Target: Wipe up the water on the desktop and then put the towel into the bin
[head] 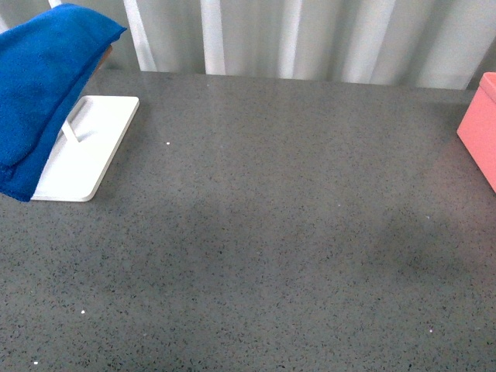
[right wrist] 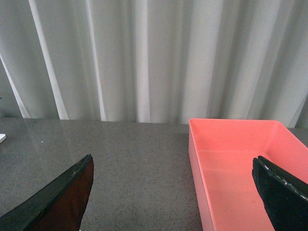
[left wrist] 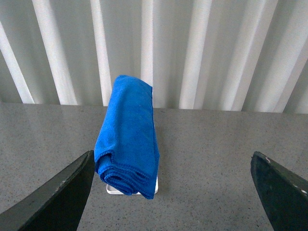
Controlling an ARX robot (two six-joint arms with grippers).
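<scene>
My gripper will lift the blue towel (left wrist: 127,132), and it should come off limp because its lower edge (left wrist: 131,189) hangs loose. The rack should stay standing on the tray.
The blue towel (head: 39,93) hangs folded over a rack on the white tray (head: 93,155) at the far left of the desktop (head: 271,232). In the left wrist view the towel (left wrist: 129,139) lies ahead of my left gripper (left wrist: 173,192), which is open and apart from it. The pink bin (head: 480,128) shows at the right edge of the front view. The right wrist view has the bin (right wrist: 240,168) empty in front of my open right gripper (right wrist: 173,192). I cannot make out water on the desktop. Neither arm shows in the front view.
A white pleated curtain (head: 310,39) runs behind the desktop's far edge. A short white post (head: 71,130) stands on the tray under the towel.
</scene>
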